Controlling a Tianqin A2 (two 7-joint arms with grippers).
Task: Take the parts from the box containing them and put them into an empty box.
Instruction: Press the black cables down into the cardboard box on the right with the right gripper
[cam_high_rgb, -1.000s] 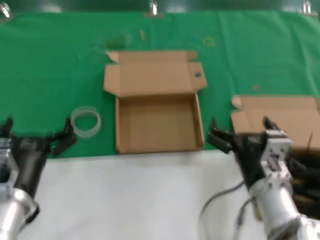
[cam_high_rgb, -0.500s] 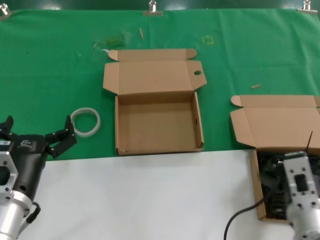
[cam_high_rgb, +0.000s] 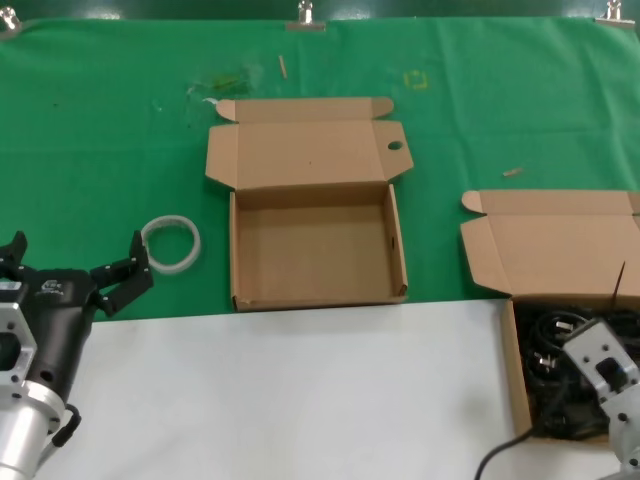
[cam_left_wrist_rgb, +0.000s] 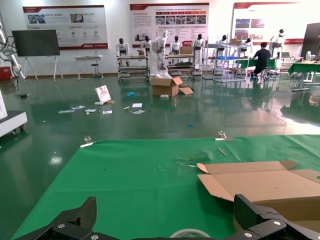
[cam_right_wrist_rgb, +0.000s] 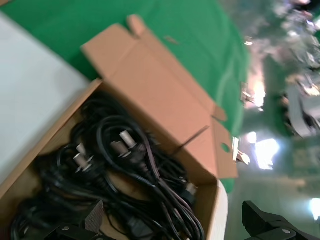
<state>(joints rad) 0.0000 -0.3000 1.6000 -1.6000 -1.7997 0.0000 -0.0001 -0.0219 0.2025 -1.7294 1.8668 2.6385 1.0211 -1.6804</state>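
Note:
The looped black power cord (cam_right_wrist_rgb: 151, 172) has a thin tie (cam_high_rgb: 618, 284) sticking up from it. The cord will stay in a bundle and come free when I lift it.
The empty box (cam_high_rgb: 315, 250) lies open in the middle of the green cloth, its lid with a small oval hole (cam_high_rgb: 395, 146) folded back. The box containing the parts (cam_high_rgb: 517, 380) sits at the right edge, with its lid (cam_high_rgb: 560, 240), which also has a small hole, laid back. The black power cords (cam_right_wrist_rgb: 125, 170) fill it in a tangle, also seen in the head view (cam_high_rgb: 548, 350). My right gripper (cam_right_wrist_rgb: 177, 225) is open just above the cords. In the head view only its wrist (cam_high_rgb: 603, 368) shows over that box. My left gripper (cam_high_rgb: 75, 258) is open and empty at the left.
A white roll of tape (cam_high_rgb: 172, 243) lies on the green cloth between my left gripper and the empty box; it also shows in the left wrist view (cam_left_wrist_rgb: 190, 233). A white sheet (cam_high_rgb: 300, 390) covers the near part of the table.
My right arm has swung right from beside the empty box to over the box of cords, and lowered toward them. The left arm has not moved.

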